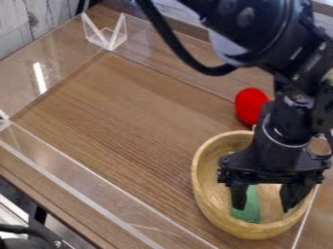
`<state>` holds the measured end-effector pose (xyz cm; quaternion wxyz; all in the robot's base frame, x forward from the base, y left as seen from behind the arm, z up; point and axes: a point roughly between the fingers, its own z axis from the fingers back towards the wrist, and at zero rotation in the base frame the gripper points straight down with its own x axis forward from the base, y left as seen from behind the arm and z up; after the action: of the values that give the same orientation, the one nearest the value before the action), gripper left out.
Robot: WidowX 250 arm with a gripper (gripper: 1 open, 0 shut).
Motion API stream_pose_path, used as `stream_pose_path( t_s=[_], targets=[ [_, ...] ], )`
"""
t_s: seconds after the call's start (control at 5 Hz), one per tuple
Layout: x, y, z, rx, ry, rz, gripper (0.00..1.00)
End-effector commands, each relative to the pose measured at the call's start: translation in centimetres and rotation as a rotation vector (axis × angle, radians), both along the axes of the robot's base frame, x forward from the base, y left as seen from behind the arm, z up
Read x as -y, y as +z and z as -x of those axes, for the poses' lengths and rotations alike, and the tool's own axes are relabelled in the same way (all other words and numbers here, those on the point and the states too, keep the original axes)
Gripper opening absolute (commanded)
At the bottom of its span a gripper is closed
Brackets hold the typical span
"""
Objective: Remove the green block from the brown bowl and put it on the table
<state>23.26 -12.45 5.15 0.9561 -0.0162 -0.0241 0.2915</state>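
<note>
The green block's narrow width point(246, 210) is in line with my open fingers, so my gripper goes on moving over the block point(244, 199) until there is a finger on each side of it, and then closes.
The brown bowl point(208, 193) stands at the table's near right. Inside it lies the green block point(246, 209), low against the bowl's front wall and partly hidden by the fingers. My gripper point(264, 195) points straight down into the bowl, open, with one dark finger point(236, 192) over the block and the other to its right. The fingers do not yet straddle the block; whether they touch it I cannot tell.
A red round object point(252, 100) sits on the table just behind the bowl. A clear plastic stand point(104, 34) is at the far left. A low transparent wall point(78, 185) rims the wooden table point(117, 117).
</note>
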Motion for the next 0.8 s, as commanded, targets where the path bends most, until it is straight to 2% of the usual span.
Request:
stream_pose_path(
  t_s=[0.0, 0.4, 0.6],
  targets=[
    [-1.2, 0.0, -0.8, 0.017, 0.008, 0.013, 1.0],
    [-2.8, -0.2, -1.2, 0.024, 0.069, 0.017, 1.0],
    [-3.1, -0.1, -1.3, 0.031, 0.096, 0.006, 1.0]
  ],
)
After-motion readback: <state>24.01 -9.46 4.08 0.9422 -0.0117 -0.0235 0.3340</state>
